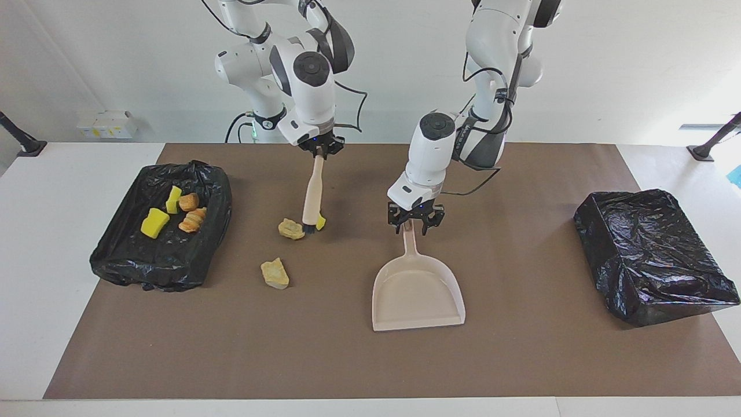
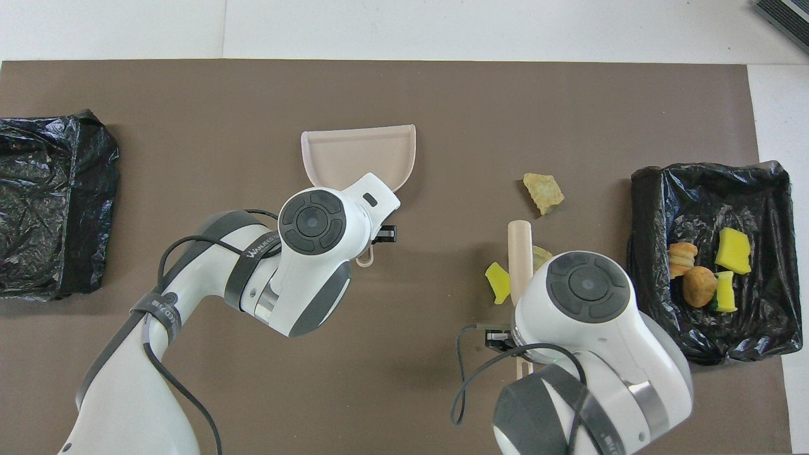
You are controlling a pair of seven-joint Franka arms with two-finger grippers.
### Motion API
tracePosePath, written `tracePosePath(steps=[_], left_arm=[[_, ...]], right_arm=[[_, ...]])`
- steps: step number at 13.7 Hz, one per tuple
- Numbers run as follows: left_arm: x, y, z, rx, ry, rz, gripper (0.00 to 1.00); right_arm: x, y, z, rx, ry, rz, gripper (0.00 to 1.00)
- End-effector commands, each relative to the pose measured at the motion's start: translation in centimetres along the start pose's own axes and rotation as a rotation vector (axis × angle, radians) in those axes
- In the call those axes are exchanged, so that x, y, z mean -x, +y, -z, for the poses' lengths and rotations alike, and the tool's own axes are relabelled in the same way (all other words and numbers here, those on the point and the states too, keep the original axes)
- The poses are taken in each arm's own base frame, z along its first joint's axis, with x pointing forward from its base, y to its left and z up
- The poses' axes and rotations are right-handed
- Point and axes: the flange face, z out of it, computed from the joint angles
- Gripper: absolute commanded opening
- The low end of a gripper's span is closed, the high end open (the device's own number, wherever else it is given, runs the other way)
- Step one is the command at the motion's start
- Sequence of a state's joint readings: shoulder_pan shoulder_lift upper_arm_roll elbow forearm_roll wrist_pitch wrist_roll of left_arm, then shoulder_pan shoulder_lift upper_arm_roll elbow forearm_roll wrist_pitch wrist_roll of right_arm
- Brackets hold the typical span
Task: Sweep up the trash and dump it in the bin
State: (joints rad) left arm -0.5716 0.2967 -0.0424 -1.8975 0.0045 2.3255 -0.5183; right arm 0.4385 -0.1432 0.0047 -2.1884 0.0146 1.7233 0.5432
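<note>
The tan lump is on the brush's bin side, so next my right gripper moves the brush past the tan lump before it sweeps toward the dustpan.
My right gripper is shut on the top of a beige brush, which is held out at a slant. Its dark bristles are above the mat between a tan lump and a yellow sponge piece. A third, pale-yellow piece of trash lies farther from the robots. The beige dustpan lies flat mid-table. My left gripper is low over the end of the dustpan's handle, open, one finger on each side. The bin toward the right arm's end holds several yellow and orange scraps.
A second tray lined with a black bag sits toward the left arm's end, with nothing visible inside. A brown mat covers the table. In the overhead view the arms' wrists hide both grippers.
</note>
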Motion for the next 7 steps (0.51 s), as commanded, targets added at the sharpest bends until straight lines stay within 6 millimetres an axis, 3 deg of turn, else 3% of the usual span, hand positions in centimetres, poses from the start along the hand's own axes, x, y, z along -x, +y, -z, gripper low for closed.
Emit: tracePosePath(steps=[1, 2, 3, 5, 7], left_arm=[[1.1, -0.1, 0.2, 0.009, 0.008, -0.009, 0.53], [1.3, 0.1, 0.2, 0.008, 0.005, -0.014, 0.37], [1.2, 0.1, 0.3, 0.007, 0.005, -0.019, 0.28], [0.9, 0.0, 0.5, 0.01, 0.014, -0.017, 0.22], [0.8, 0.0, 0.4, 0.009, 0.015, -0.02, 0.04]], right_arm=[[0.2, 4.0, -0.7, 0.117, -0.021, 0.071, 0.0], [0.2, 5.6, -1.1, 0.158, -0.02, 0.091, 0.0], [0.1, 6.7, -1.6, 0.17, -0.022, 0.098, 0.0], [-1.1, 8.9, -2.5, 0.143, -0.014, 0.059, 0.0], [-1.2, 11.3, -4.5, 0.12, -0.021, 0.12, 0.0]])
